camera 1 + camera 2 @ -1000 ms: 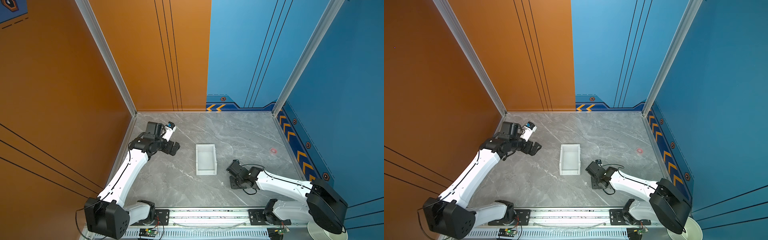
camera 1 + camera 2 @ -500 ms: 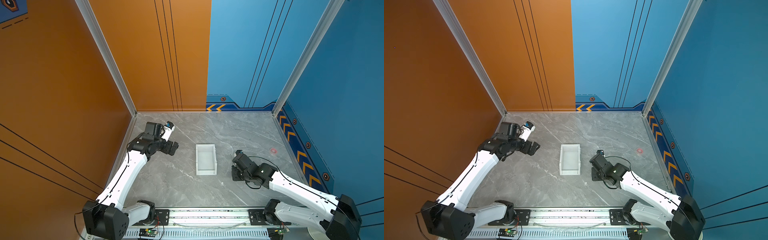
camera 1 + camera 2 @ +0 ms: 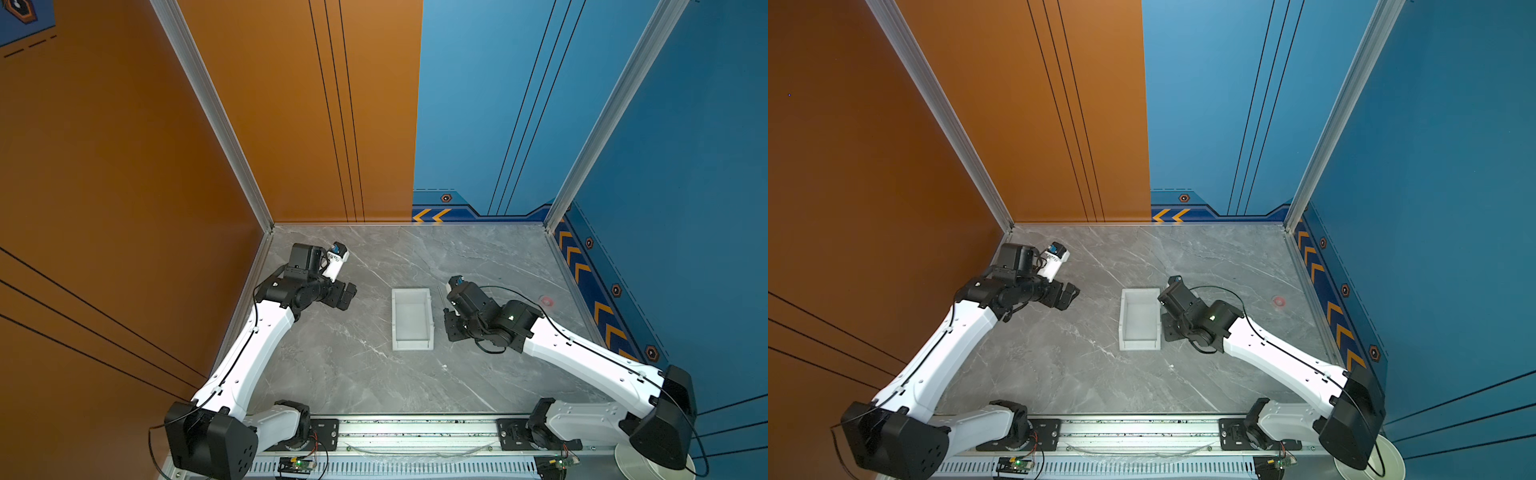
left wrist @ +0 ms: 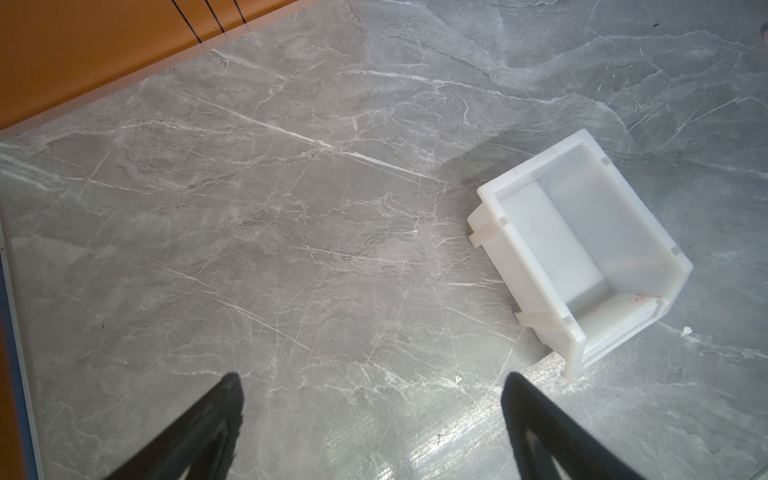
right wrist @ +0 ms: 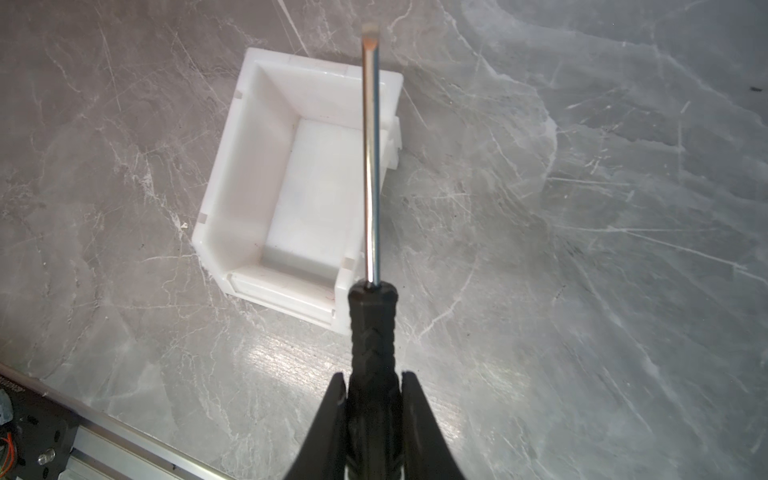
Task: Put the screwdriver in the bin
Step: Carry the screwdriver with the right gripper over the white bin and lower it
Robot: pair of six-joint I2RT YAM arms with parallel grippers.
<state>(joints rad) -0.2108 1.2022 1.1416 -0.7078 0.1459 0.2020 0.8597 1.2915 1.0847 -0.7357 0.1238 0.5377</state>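
I can see the screwdriver running along the white bin's long side (image 3: 432, 318), so I should keep my right gripper moving over the bin's empty bottom (image 3: 412, 317), then lower and release it there.
My right gripper (image 5: 372, 376) is shut on the black handle of the screwdriver (image 5: 372, 328). Its thin metal shaft (image 3: 441, 297) sticks out ahead of the jaws, pointing to the far side of the table. In the right wrist view the shaft crosses the long wall of the white bin (image 5: 232, 166) that faces the right arm. In both top views the bin (image 3: 412, 291) (image 3: 1139, 291) stands mid-table with nothing in it, and the right gripper (image 3: 448, 318) hangs just right of it. My left gripper (image 3: 347, 296) (image 4: 372, 376) is open, holds nothing, and is well left of the bin (image 4: 536, 166).
A small red mark (image 3: 546, 301) lies on the grey marble table beyond the right arm. A round white bucket (image 3: 1391, 465) stands off the table at the front right. The metal rail (image 3: 415, 432) runs along the front edge. Walls close the left, back and right sides.
My right arm has carried the screwdriver away from the front edge to a place beside the bin's right wall. The left arm has barely moved.
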